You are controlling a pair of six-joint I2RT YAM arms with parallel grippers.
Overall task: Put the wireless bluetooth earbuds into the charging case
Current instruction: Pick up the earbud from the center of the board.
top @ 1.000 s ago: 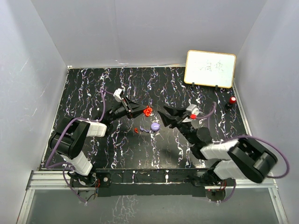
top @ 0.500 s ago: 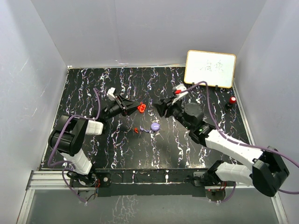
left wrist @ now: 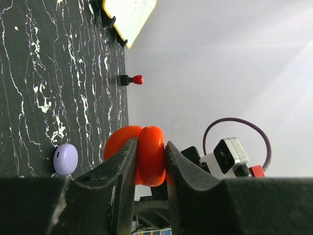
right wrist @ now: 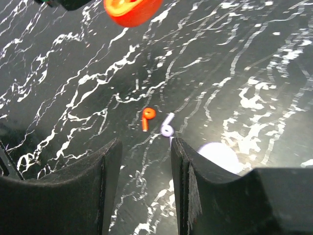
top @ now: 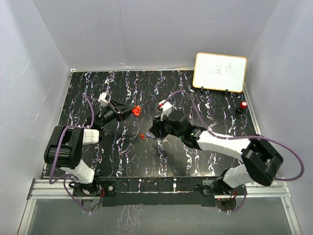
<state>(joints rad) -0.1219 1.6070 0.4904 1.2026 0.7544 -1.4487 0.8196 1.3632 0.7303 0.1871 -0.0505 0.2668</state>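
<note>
I keep lowering my right gripper to the red earbud's round head (right wrist: 149, 113) until the open fingers are on both sides of it, because the stem (right wrist: 145, 124) lines up with the fingers and is clear of the purple earbud.
My left gripper (top: 128, 111) is shut on the hinged red charging case (top: 137, 110) and holds it above the table at the left; the left wrist view shows the case (left wrist: 150, 155) pinched between the fingers. A tiny red earbud (right wrist: 147, 118) and a tiny purple earbud (right wrist: 167, 127) lie side by side on the black marbled table. My right gripper (right wrist: 145, 149) is open and empty, just short of them. The round purple case (right wrist: 221, 155) lies beside its right finger. In the top view the red earbud (top: 142, 136) lies left of the right gripper (top: 155, 131).
A whiteboard (top: 220, 72) stands at the back right, with a small red-topped black object (top: 243, 105) near it. The purple case (left wrist: 65, 159) also shows in the left wrist view. White walls enclose the table.
My left gripper has pulled back to the left with the red case. My right arm has swung left and down over the purple case, its open fingers now just short of the earbuds.
</note>
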